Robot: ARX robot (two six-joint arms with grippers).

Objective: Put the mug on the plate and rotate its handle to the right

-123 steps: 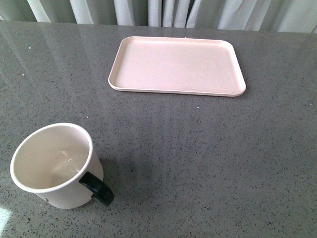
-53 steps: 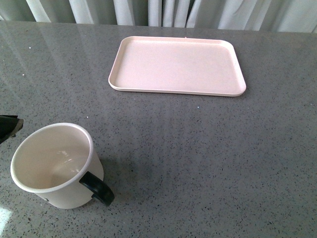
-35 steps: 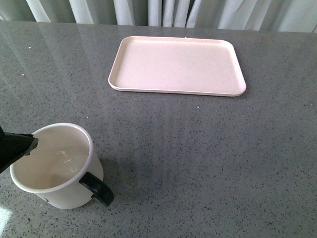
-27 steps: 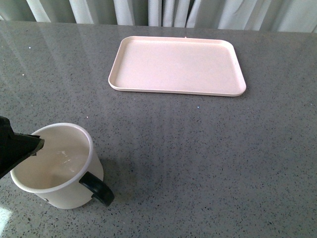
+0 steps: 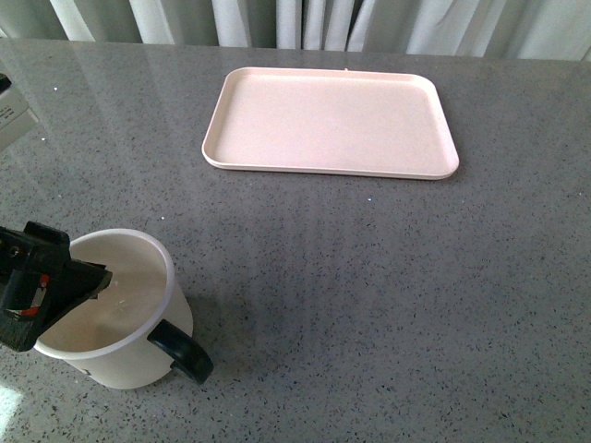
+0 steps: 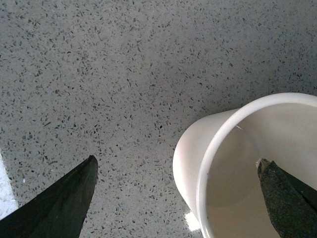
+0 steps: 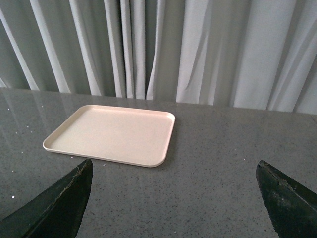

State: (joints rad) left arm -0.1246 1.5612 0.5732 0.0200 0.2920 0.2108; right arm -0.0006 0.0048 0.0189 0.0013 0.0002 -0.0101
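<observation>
A small dark mark (image 5: 88,373) just shows low on the cream-white mug's side (image 5: 138,363), so I should expect to see a smiley there when I carry the mug.
The cream-white mug (image 5: 134,355) stands upright on the grey table at the near left, its black handle (image 5: 181,354) pointing near-right. Its printed face is mostly hidden. My left gripper (image 5: 57,279) is open and straddles the mug's left rim. In the left wrist view one finger (image 6: 286,197) is inside the mug (image 6: 218,144), the other finger (image 6: 59,203) is outside over the table, and the gripper (image 6: 177,161) holds nothing. The pale pink plate (image 5: 331,120) lies empty at the far centre. My right gripper (image 7: 173,166) is open and empty, above the table short of the plate (image 7: 114,133).
The grey speckled tabletop (image 5: 388,295) stretches between the mug and the plate. White curtains (image 7: 163,49) hang behind the table's far edge. A pale object (image 5: 11,118) shows at the left edge of the front view.
My left gripper has come in from the left edge and moved over the mug's left rim. The mug and the plate have not moved.
</observation>
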